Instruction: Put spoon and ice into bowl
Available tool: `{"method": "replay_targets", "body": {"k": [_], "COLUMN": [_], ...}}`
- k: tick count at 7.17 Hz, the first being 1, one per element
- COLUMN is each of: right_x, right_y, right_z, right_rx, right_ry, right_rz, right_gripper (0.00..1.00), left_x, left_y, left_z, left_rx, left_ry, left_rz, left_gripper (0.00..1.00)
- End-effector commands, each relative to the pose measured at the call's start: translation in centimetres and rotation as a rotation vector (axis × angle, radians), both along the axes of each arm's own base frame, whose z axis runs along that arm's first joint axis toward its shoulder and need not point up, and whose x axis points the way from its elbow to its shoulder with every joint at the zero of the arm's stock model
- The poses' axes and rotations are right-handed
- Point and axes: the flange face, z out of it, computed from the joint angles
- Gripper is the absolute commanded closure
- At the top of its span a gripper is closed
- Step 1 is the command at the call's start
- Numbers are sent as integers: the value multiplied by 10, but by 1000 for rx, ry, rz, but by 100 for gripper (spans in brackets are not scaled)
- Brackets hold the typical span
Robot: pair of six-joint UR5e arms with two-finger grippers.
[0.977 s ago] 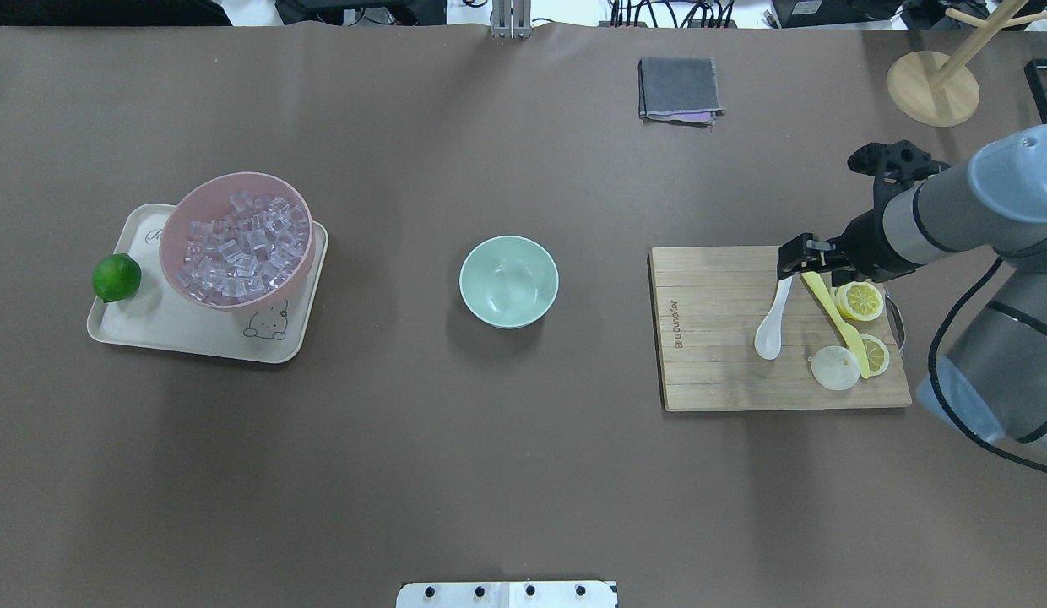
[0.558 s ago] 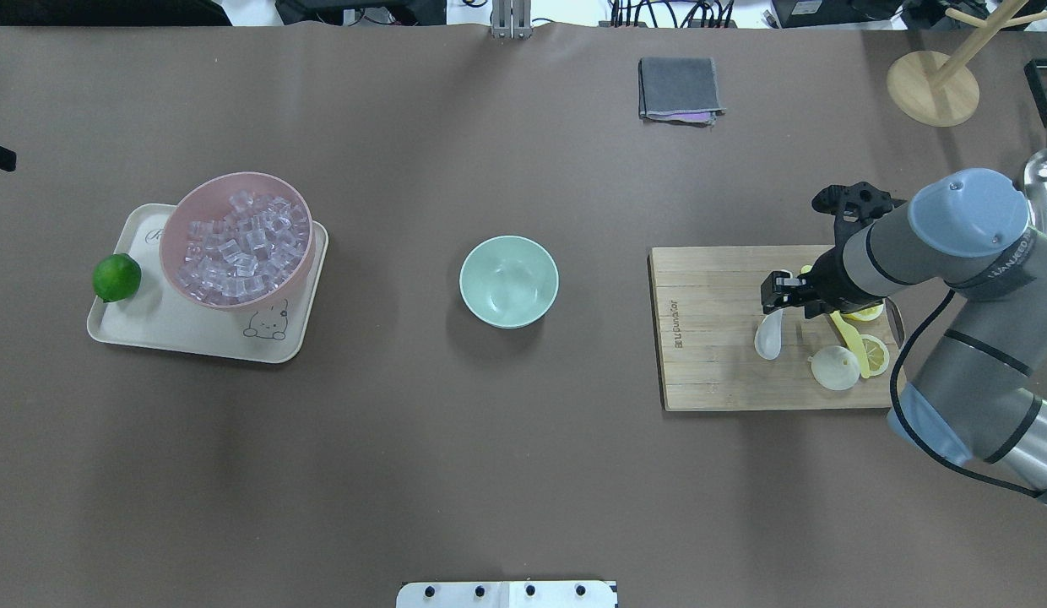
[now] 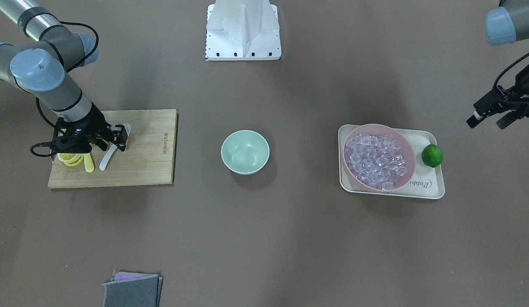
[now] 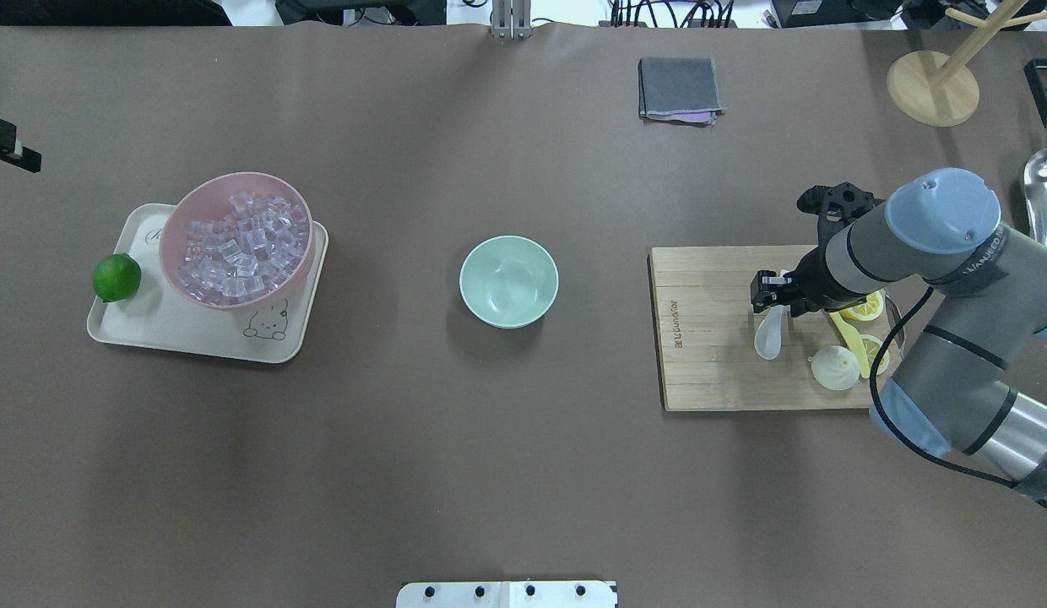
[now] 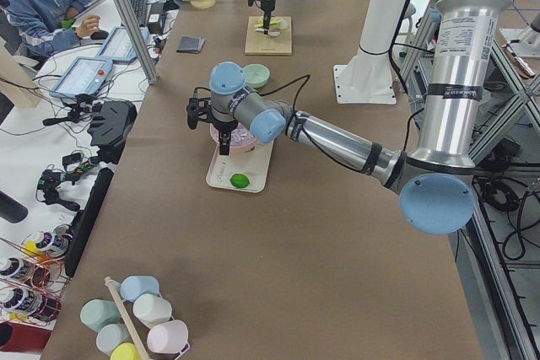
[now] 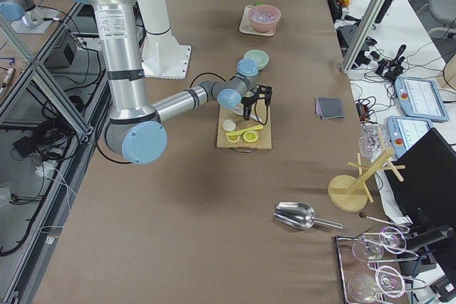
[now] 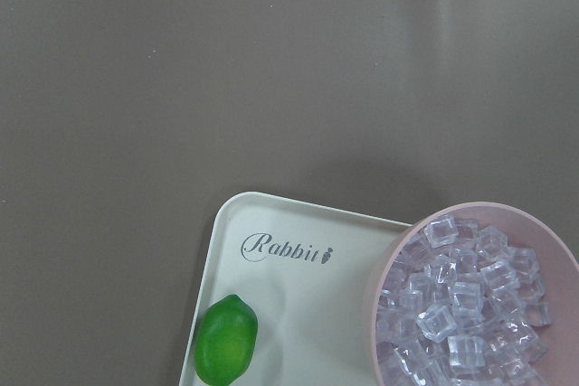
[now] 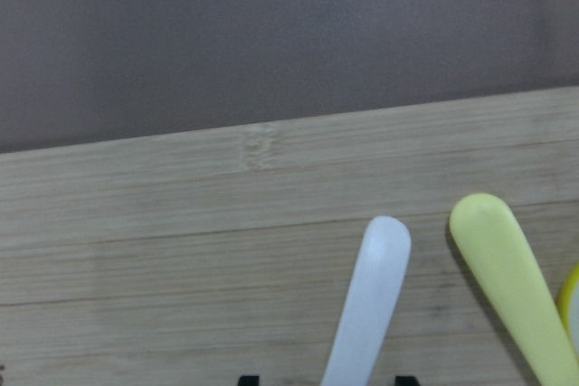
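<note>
The white spoon reaches across about the mint-green bowl's width (image 3: 245, 152). I expect its handle (image 3: 108, 158) to lean out over the bowl's rim when I lower the spoon in.
The white spoon (image 4: 768, 334) lies on the wooden cutting board (image 4: 709, 371), scoop toward me. My right gripper (image 4: 775, 295) is open and low over the spoon's handle. In the right wrist view the handle (image 8: 366, 305) lies between the two fingertips (image 8: 249, 379). The mint-green bowl (image 4: 508, 281) stands empty at the table's middle. The ice cubes (image 4: 236, 245) fill a pink bowl (image 4: 297, 268) on the left. My left gripper (image 3: 488, 118) is open and empty, raised beyond the tray's outer side.
The pink bowl and a lime (image 4: 116, 277) rest on a cream tray (image 4: 177, 333). A yellow knife (image 4: 851, 338), lemon slices (image 4: 876, 353) and a pale round piece (image 4: 834, 369) lie beside the spoon. A grey cloth (image 4: 680, 89), a wooden stand (image 4: 933, 84) and a metal scoop (image 4: 1043, 181) are at the back right.
My right gripper has moved left and down along the board until its fingers stand around the spoon's handle. My left gripper has come into the overhead view at the left edge.
</note>
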Motion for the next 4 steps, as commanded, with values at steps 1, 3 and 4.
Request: {"method": "replay_targets", "body": {"k": [1, 3, 4], "right_x": [-1, 1, 3], "right_y": [-3, -2, -2], "right_z": [-1, 2, 3], "right_rx": [3, -1, -1], "right_ry": [-2, 2, 2], "right_rz": [4, 3, 5], "right_gripper": [60, 99, 100], "left_x": [0, 0, 0], "left_y": [0, 0, 0], "left_z": [0, 0, 0], "left_rx": [-1, -1, -2], "left_ry": [0, 1, 0], "left_rz": [0, 1, -1], "left_gripper": [2, 2, 2]}}
